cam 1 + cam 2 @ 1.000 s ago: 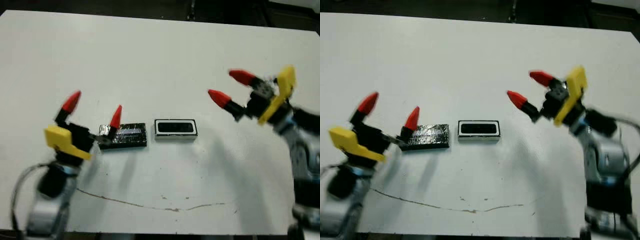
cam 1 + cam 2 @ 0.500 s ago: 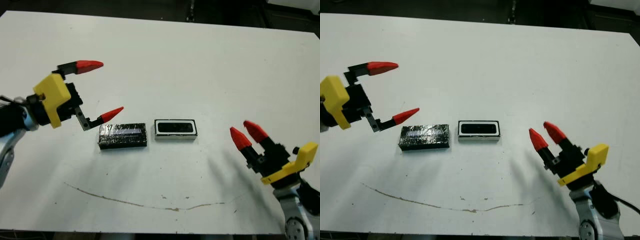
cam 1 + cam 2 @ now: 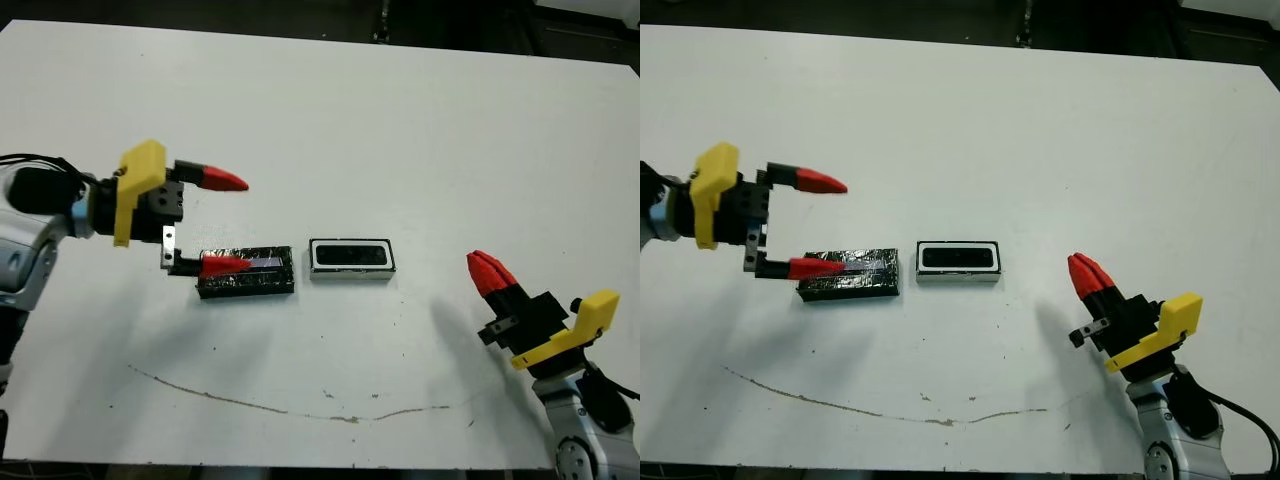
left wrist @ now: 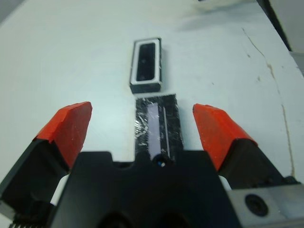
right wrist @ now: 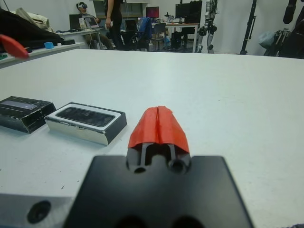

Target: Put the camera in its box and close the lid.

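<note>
I expect the lid will slide down over the box's sides when I lower it, because the lid's deep sides [image 3: 255, 289] are set slightly wider than the box.
The lid [image 3: 246, 272], a black slab with a pale lilac strip under clear tape on top, lies flat on the white table. Right of it sits the box [image 3: 351, 257], and the black camera [image 3: 352, 255] lies inside its white lining. My left gripper [image 3: 225, 222] is open at the lid's left end, with one finger [image 3: 224, 264] over the lid and the other above the far side. In the left wrist view the lid [image 4: 156, 126] lies between the two fingers, with the box [image 4: 147, 84] beyond it. My right gripper [image 3: 487, 272] is shut on nothing, low at the front right, apart from the box.
A thin brown line [image 3: 300, 405] runs along the table near its front edge. In the right wrist view, desks and a person [image 5: 115, 21] show beyond the table's far edge. The left gripper's red fingertip [image 5: 12, 45] shows there too.
My left gripper has turned and come in over the lid's left end. The right gripper's fingers have gone from wide apart to shut. Lid and box have not moved.
</note>
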`<state>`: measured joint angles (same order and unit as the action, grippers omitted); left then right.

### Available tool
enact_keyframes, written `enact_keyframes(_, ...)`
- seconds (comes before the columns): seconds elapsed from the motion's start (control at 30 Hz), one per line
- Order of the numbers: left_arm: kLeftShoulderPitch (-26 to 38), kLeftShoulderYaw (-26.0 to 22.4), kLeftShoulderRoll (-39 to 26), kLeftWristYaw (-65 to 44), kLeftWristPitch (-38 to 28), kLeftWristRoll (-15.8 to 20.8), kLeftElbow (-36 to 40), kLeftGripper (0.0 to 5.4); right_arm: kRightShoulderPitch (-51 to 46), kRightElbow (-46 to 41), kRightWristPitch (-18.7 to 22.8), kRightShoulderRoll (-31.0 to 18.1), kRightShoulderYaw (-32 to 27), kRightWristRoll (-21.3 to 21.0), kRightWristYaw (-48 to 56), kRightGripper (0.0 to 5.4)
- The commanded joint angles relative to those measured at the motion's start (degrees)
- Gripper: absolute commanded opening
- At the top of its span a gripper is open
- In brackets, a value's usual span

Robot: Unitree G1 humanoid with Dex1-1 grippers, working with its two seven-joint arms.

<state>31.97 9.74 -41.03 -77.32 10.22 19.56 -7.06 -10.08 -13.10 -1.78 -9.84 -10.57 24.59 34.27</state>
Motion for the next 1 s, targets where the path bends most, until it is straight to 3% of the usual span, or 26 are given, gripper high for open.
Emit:
enact_keyframes(0.03, -0.25, 1.18, 1.55, -1.06, -3.61, -2.15, -3.34, 5.4, -0.57, -0.45, -0.14, -0.8, -0.18, 0.1, -1.0, 0.02)
enact_keyframes(0.6, -0.14, 5.32, 3.26, 1.59, -8.92, -13.22, -9.29, 5.4, -0.89, -0.69, -0.47, -0.8, 0.23, 0.73, -1.36, 0.02)
enact_keyframes(0.73, -0.26, 5.62, 3.23, 1.54, -8.52, -13.93, -9.61, 5.4, -1.06, -0.87, -0.29, -0.92, 0.26, 0.29, -1.72, 0.02)
enact_keyframes(0.87, -0.64, 4.89, 4.21, 0.45, -6.89, -11.9, -11.09, 5.4, -1.01, -0.49, -0.57, -0.8, 0.43, 0.52, -1.49, 0.02)
enact_keyframes(1.0, -0.66, 5.34, 4.03, 0.4, -1.89, -11.43, -10.36, 5.33, -1.13, -0.62, -0.57, -1.01, 0.68, 0.0, -1.75, 0.01)
